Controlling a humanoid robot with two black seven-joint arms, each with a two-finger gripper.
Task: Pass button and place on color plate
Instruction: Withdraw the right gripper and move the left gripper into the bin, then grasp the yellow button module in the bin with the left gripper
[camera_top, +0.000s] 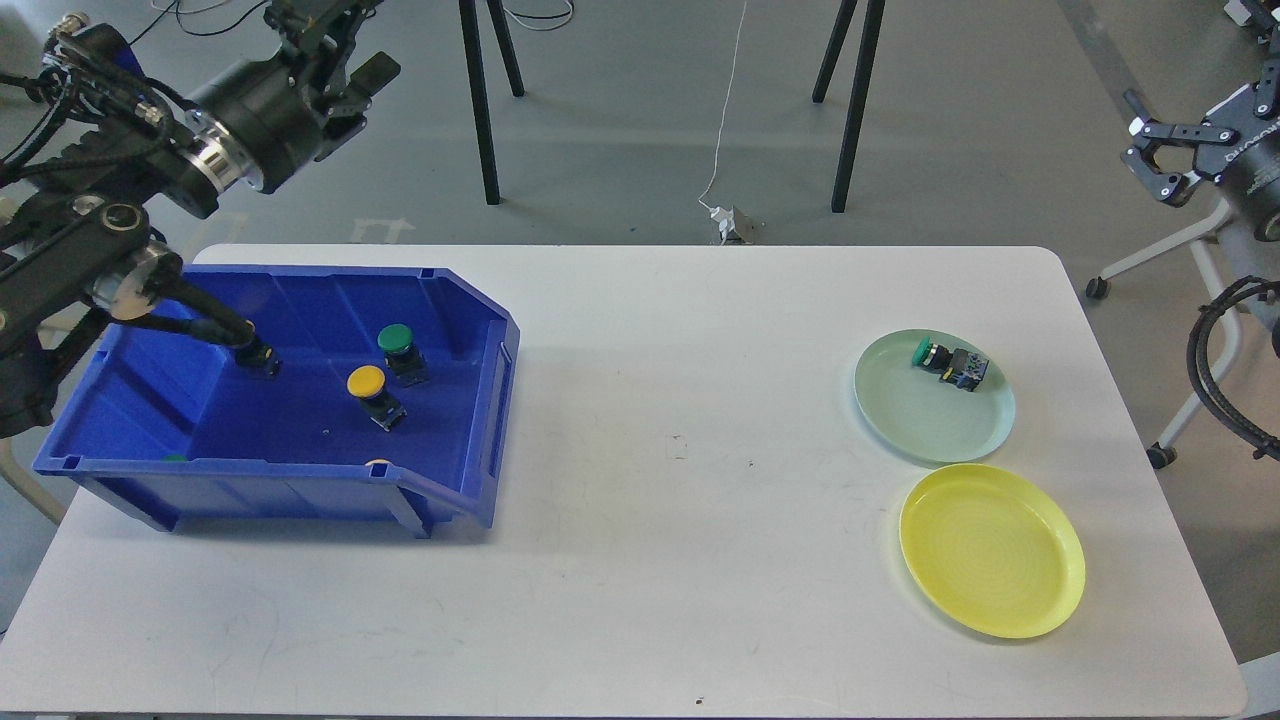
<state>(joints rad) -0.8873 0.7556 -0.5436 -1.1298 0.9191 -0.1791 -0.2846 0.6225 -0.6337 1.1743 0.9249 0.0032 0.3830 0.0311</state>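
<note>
I should expect a coloured cap that is hidden, because the dark button's body (263, 360) looks like the yellow button's, with its top behind my arm (244, 336).
A green button (948, 362) lies on its side on the pale green plate (925, 440) at the right of the table, with no gripper touching it. The yellow plate (990, 550) in front of it holds nothing. In the blue bin (470, 440) at the left stand a green button (398, 345) and a yellow button (370, 388). My right gripper (1152, 152) is open and empty, high at the right edge, off the table. My left gripper (335, 40) is open and empty, high behind the bin.
Black stand legs (480, 110) and a white cable with a plug (733, 222) are on the floor behind the table. A chair (1190, 250) stands by the table's right side. A cable from my left arm hangs into the bin.
</note>
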